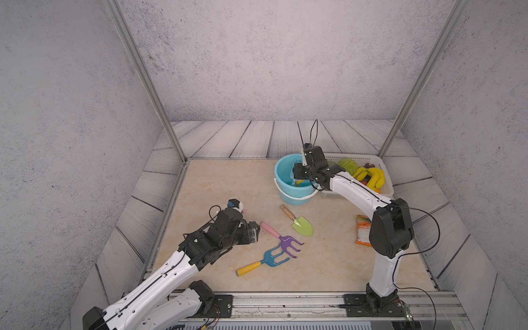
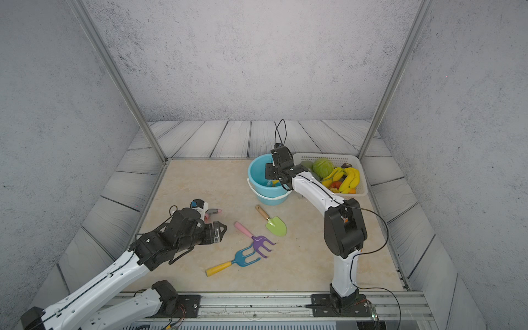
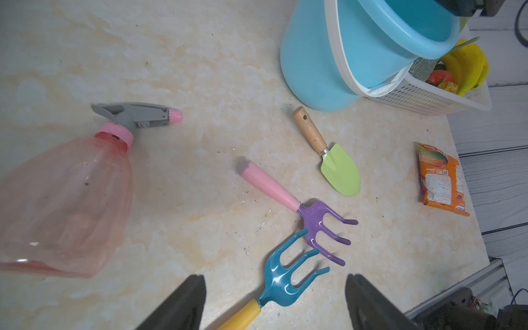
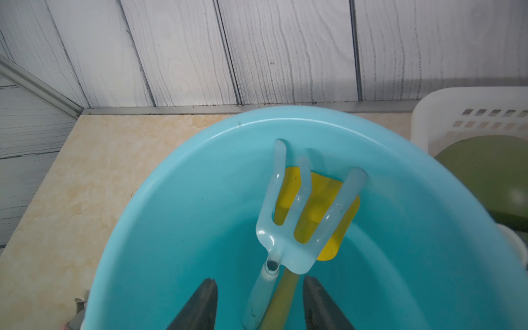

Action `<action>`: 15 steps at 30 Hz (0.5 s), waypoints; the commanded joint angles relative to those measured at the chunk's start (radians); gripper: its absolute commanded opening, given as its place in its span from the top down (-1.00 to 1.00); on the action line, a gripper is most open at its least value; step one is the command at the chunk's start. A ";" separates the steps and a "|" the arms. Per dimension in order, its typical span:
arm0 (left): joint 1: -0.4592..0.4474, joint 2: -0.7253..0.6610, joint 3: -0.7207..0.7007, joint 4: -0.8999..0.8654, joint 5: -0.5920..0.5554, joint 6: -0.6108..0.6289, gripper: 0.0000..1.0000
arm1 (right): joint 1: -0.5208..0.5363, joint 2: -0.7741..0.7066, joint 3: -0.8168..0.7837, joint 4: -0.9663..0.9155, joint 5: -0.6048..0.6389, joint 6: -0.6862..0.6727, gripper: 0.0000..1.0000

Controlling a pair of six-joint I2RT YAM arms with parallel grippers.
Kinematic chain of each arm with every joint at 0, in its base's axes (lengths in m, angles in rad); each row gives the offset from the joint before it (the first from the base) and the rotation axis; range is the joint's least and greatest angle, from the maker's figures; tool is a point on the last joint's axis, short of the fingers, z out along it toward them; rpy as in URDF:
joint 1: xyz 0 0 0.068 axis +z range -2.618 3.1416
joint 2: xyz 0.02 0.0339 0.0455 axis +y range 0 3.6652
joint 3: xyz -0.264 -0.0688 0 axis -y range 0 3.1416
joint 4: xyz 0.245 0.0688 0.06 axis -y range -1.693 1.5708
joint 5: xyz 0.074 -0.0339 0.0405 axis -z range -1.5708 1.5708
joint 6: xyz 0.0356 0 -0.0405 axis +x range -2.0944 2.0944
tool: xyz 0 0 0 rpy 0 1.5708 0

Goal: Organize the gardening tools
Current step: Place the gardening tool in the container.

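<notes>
The blue rake's yellow handle points away from the light-blue bucket. So next my left gripper grabs the rake's handle and hands the rake over to my right gripper.
My right gripper hangs open inside the light-blue bucket. A pale blue pronged fork and a yellow scoop lie in the bucket, and their handles lie below its open jaws. Over the table my left gripper hangs open, high above the blue rake with the yellow handle and not yet at it. Beside that rake lie the purple rake with a pink handle and the light-green trowel. The pink spray bottle lies on its side close to the left arm.
A white basket of plastic fruit and vegetables stands against the bucket at the back right. An orange snack packet lies by the right arm's elbow. Metal frame posts and rails edge the table.
</notes>
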 commanded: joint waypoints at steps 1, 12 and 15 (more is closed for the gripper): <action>-0.003 0.019 0.013 -0.003 0.021 0.017 -0.67 | 0.000 -0.097 0.029 -0.061 0.028 0.000 -0.09; -0.004 0.124 0.055 -0.142 0.079 0.034 -0.56 | 0.000 -0.445 -0.243 -0.148 -0.104 0.067 -0.14; -0.007 0.174 0.057 -0.196 0.105 0.022 -0.47 | 0.001 -0.578 -0.383 -0.145 -0.122 0.082 -0.15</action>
